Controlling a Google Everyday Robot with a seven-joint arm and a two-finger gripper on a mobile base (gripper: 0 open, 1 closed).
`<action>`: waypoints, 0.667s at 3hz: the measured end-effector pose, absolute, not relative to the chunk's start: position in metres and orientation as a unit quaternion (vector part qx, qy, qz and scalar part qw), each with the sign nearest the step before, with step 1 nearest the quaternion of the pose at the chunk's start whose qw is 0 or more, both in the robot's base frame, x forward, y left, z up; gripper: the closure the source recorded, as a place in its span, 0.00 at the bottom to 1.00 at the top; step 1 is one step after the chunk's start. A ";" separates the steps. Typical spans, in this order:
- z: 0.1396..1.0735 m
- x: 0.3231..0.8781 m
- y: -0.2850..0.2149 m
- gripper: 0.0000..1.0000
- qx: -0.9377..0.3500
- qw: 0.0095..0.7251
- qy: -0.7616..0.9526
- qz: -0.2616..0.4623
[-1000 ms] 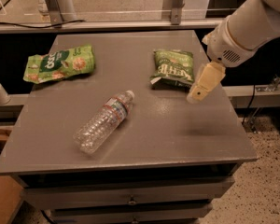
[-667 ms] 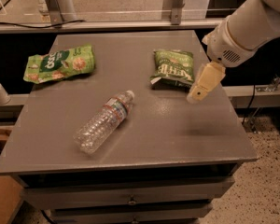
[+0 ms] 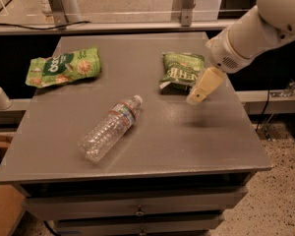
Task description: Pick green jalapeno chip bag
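Observation:
The green jalapeno chip bag [image 3: 184, 70] has its front edge [image 3: 173, 84] bulging over a dark shadow. It should stay puffed up and stick out from my gripper when I lift it.
The green jalapeno chip bag [image 3: 181, 72], small, dark green and crinkled with white block letters, lies flat at the back right of the grey table [image 3: 187, 141]. My gripper [image 3: 195, 98], pale and pointing down to the left from the white arm [image 3: 246, 33], hovers just above the table. It is beside the bag's front right corner and holds nothing that I can see.
A longer light-green pouch [image 3: 64, 66] lies at the back left of the table. A clear plastic water bottle [image 3: 110, 128] lies on its side near the middle. The table's right edge is close under the arm. Drawers [image 3: 137, 210] are below the front edge.
My gripper has shifted slightly left, closer to the chip bag. The bag, bottle and pouch have not moved.

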State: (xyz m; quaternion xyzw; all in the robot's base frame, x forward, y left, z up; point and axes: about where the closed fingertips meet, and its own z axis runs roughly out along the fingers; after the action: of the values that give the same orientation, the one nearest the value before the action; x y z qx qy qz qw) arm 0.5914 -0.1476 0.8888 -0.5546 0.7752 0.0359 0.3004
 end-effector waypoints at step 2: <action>0.860 0.645 -0.126 0.16 -0.541 0.312 0.780 0.043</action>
State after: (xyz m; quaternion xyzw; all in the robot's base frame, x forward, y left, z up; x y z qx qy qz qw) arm 0.6447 -0.1259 0.8602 -0.5405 0.7803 0.0433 0.3116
